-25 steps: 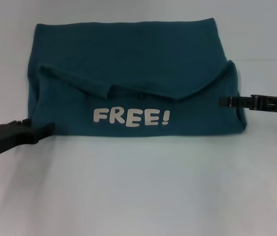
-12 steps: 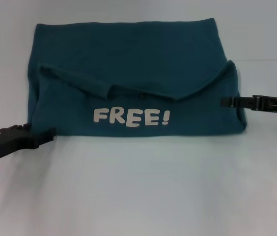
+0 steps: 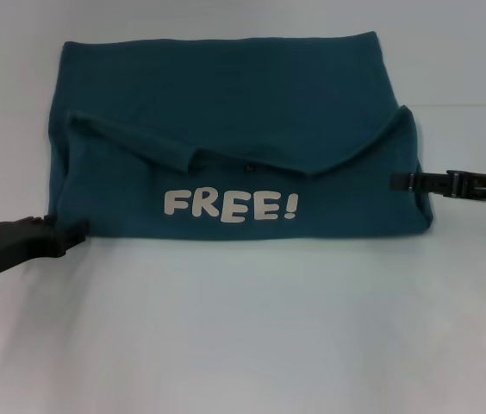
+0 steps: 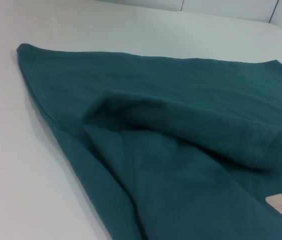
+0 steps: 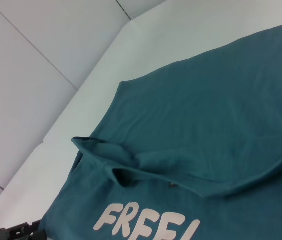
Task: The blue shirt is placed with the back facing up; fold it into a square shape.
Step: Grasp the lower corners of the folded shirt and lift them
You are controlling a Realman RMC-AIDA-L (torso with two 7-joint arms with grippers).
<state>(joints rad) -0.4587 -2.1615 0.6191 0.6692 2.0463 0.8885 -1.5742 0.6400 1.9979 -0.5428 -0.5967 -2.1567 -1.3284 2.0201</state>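
Note:
My right gripper is up the blue shirt's side edge [image 3: 418, 162]. It should go down and grab the shirt's near corner [image 3: 425, 227] before both grippers pull the shirt closer.
The blue shirt [image 3: 226, 95] lies on the white table, its near part folded back over itself so the white letters "FREE!" [image 3: 230, 205] face up. The folded layer ends in a slanted, rumpled edge across the middle. My left gripper [image 3: 77, 231] sits low at the shirt's near left corner, right at the hem. My right gripper [image 3: 398, 181] reaches in from the right, with its tip over the shirt's right edge. The left wrist view shows the fold of the shirt [image 4: 181, 165] up close. The right wrist view shows the shirt [image 5: 206, 115] and, farther off, the left gripper [image 5: 16, 231].
The white table [image 3: 252, 328] stretches wide and bare in front of the shirt. A white wall with panel seams [image 5: 41, 55] stands behind the table's far edge.
My left gripper has stayed almost still, right at the near hem. My right gripper has drawn slightly to the right. The shirt has not moved.

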